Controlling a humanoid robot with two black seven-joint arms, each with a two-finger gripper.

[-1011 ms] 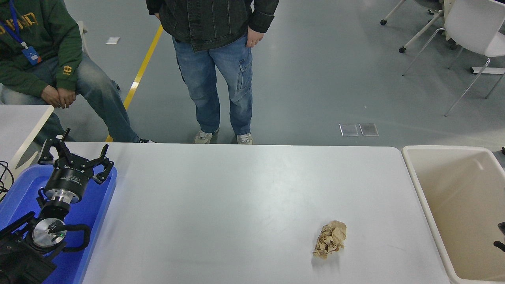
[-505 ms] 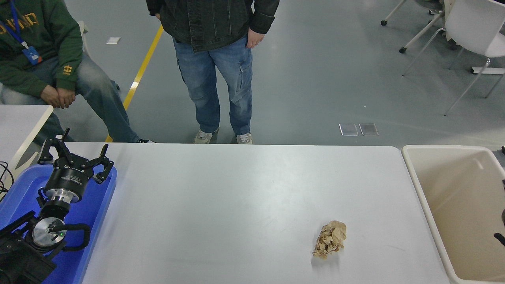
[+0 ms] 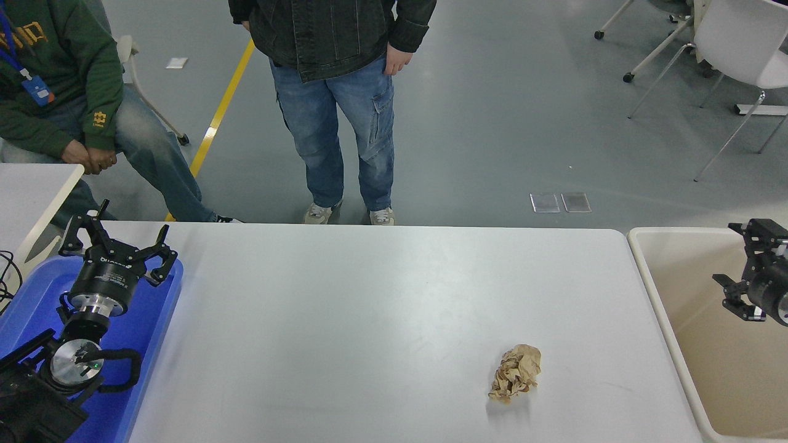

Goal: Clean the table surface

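Deep creases (image 3: 521, 361) go all through the brown paper ball (image 3: 514, 373). So it will stay scrunched up when I carry it to the beige bin.
The table surface (image 3: 369, 307) is a wide light grey-white top with rounded corners. A crumpled brown paper ball (image 3: 516, 371) lies on it at the front right. My right gripper (image 3: 735, 261) comes in from the right edge, raised over the beige bin, open and empty, well to the right of the paper ball. My left gripper (image 3: 117, 237) is parked at the lower left over the blue tray, open and empty.
A beige plastic bin (image 3: 652, 295) stands against the table's right end. A blue tray (image 3: 154, 320) lies at the left under my left arm. One person stands at the far edge (image 3: 345, 111), another sits at the far left (image 3: 61, 92). A smaller white table (image 3: 31, 191) is at the left.
My right gripper has risen into view at the right edge above the bin; before, only a dark tip showed lower down. The seated person shifted slightly. The paper ball has not moved.
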